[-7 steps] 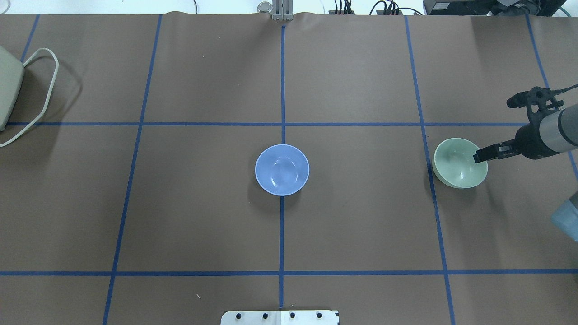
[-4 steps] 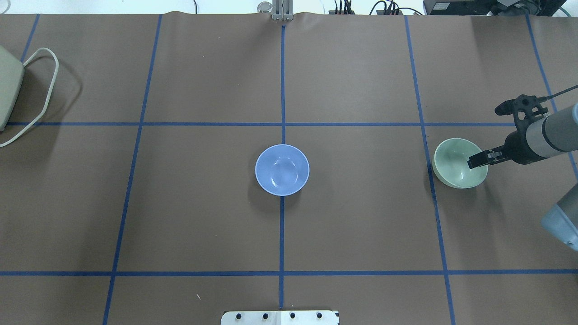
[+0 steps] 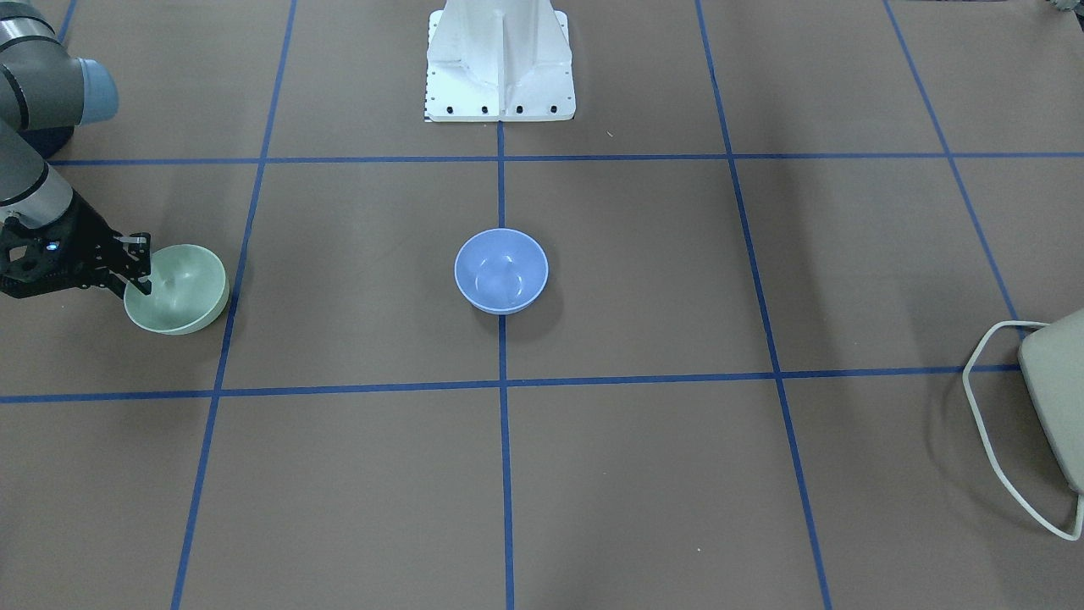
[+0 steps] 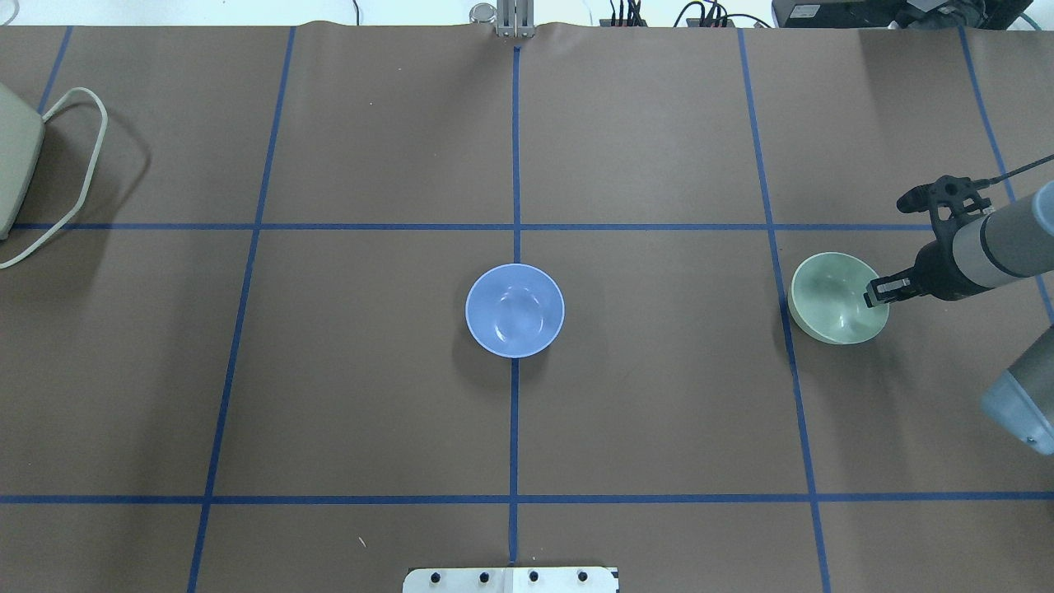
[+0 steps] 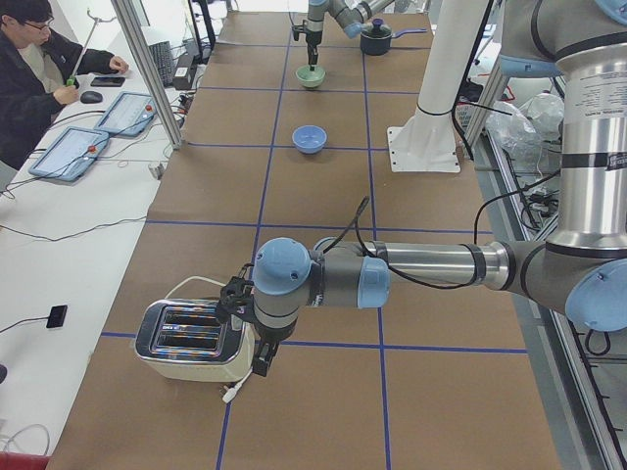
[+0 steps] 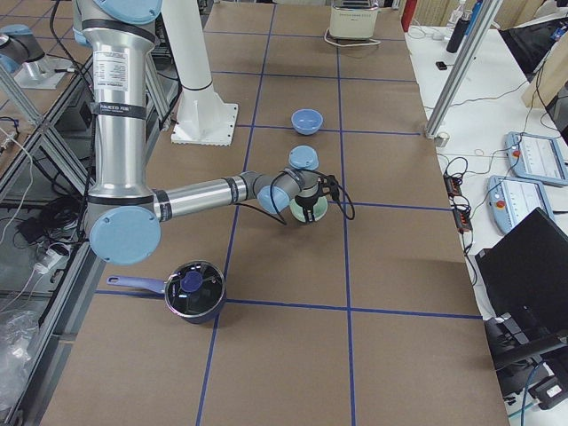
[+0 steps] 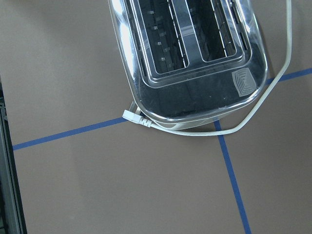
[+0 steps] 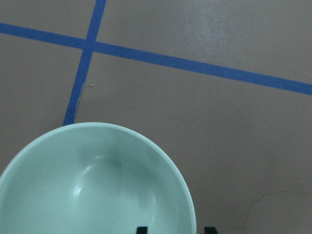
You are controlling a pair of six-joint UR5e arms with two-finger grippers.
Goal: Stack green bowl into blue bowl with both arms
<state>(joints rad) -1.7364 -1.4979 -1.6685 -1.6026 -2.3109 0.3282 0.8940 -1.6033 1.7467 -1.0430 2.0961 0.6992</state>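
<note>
My gripper will lower the green bowl (image 3: 177, 291), and the green bowl will sit deep, its rim just above the blue bowl's rim, because the blue bowl's empty hollow (image 3: 502, 270) matches its shape.
The green bowl (image 4: 827, 301) stands upright at the table's right side; it also shows in the front view (image 3: 182, 288) and fills the lower left of the right wrist view (image 8: 92, 185). My right gripper (image 4: 875, 292) is closing, its two fingertips (image 8: 141, 229) straddling the bowl's right rim, one inside and one outside. The blue bowl (image 4: 515, 310) stands empty at the table's centre, far from both grippers. My left gripper (image 5: 263, 364) hangs over the toaster at the table's left end; I cannot tell whether it is open or shut.
A toaster (image 7: 190, 58) with a white cord (image 4: 74, 177) sits at the table's left end. A dark lidded pot (image 6: 193, 291) stands at the right end, behind the right arm. The white pedestal (image 3: 500, 63) is at the robot's side.
My right gripper has shifted slightly left and come down onto the green bowl's right rim. Both bowls have stayed in place.
</note>
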